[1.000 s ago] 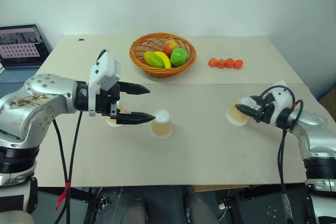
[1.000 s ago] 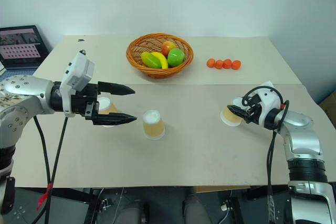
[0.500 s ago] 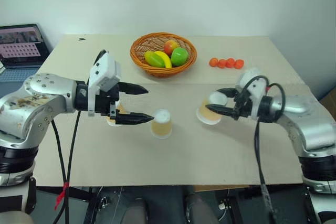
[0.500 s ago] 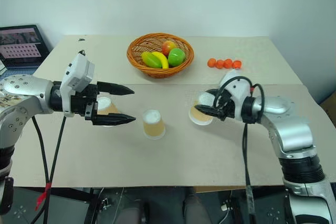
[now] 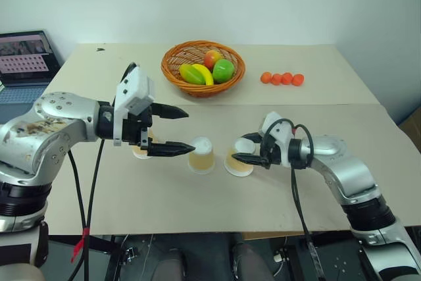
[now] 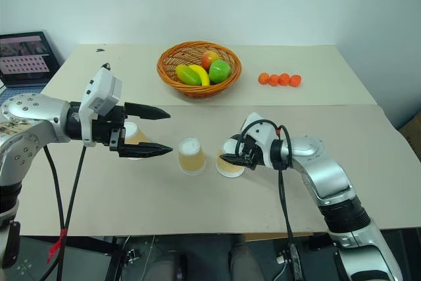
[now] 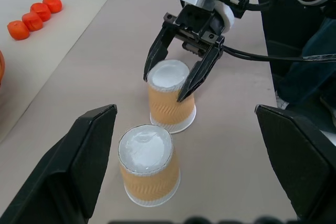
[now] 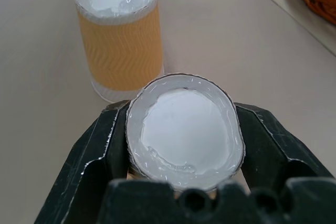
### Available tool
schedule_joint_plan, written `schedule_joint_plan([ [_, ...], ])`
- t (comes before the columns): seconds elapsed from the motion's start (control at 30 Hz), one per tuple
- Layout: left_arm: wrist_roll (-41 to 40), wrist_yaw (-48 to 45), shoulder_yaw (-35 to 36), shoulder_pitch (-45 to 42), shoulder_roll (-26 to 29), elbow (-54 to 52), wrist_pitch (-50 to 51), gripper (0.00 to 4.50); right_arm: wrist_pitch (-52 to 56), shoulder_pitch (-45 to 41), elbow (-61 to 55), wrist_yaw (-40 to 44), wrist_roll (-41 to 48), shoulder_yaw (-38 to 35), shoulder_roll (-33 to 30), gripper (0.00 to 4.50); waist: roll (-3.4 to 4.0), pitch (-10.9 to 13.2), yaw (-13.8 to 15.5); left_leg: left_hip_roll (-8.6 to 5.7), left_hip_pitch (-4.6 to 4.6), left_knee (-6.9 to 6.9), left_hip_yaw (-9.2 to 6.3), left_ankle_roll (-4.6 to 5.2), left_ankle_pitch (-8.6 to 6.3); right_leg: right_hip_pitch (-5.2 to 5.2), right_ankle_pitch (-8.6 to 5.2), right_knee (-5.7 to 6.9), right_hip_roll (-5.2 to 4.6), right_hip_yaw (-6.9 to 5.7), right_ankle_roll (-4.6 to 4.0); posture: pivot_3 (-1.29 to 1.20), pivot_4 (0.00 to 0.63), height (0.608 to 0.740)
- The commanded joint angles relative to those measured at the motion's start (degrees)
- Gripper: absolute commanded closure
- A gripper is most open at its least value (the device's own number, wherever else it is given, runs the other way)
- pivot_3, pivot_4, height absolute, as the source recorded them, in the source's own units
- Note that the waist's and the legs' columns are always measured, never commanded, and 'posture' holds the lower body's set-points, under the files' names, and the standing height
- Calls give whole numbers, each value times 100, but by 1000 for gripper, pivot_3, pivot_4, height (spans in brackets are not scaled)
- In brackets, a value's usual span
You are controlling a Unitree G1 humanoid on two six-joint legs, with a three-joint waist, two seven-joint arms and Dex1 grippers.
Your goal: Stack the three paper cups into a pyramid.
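The held cup stands rim down with a clear way to the middle cup, so the robot's right gripper should keep sliding it closer until the cups almost touch.
Three tan paper cups stand upside down, white bases up, on the beige table. The middle cup stands free. Just to its right, a small gap away, is a second cup, with my right gripper shut on its upper part and its rim down at the table. In the right wrist view the fingers clamp that cup, with the middle cup beyond. The third cup is partly hidden behind my left gripper, which hovers open to the left of the middle cup and holds nothing.
A wicker basket of fruit stands at the back centre. A row of small orange balls lies to its right. A laptop sits off the table's far left corner. The table's front edge runs close below both arms.
My right gripper has carried its cup leftward across the table, from the right side to right beside the middle cup. The left arm has stayed still and open.
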Motion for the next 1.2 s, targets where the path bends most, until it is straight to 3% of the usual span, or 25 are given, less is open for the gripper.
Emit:
schedule_joint_plan([
  [0.03, -19, 38, 99, -140, 2, -145, -71, 0, -239, -134, 58, 45, -53, 47, 140, 1878, 0, 0, 4, 0, 0, 0, 0, 0, 0, 0, 0, 0, 0, 0, 0, 0, 150, 734],
  [0.6, -110, 138, 123, -135, -47, -235, 5, 0, -156, -241, 57, 48, -168, 350, 752, 1878, 0, 0, 9, 0, 0, 0, 0, 0, 0, 1, 0, -1, 0, 0, 0, 0, 150, 734],
  [0.63, -112, 139, 122, -142, -47, -231, 9, 0, -157, -236, 57, 41, -177, 357, 766, 891, 0, 0, 4, 0, 1, 0, 0, 0, 0, 1, 0, 0, 0, 0, 0, 0, 150, 734],
  [0.73, -95, 128, 101, -173, -51, -200, -1, 0, -179, -254, 60, 53, -195, 379, 762, 98, 0, 0, 3, 0, 1, 0, -1, 0, 0, -1, 0, 2, 0, 0, 0, 0, 150, 734],
  [0.93, -71, 118, 74, -199, -65, -167, -16, 0, -17, -317, -93, 132, 4, 236, 717, 98, 0, 0, 13, 0, -2, 0, 0, 0, 0, 0, 0, -1, 0, 0, 0, 0, 150, 734],
  [1.2, -5, 61, -5, -259, -132, -75, -80, 0, 1046, -420, -1057, 580, 1361, -521, 350, 98, -1, 0, 18, 0, -2, 0, -2, 0, 0, -1, 0, -1, 0, -1, 0, 0, 150, 734],
])
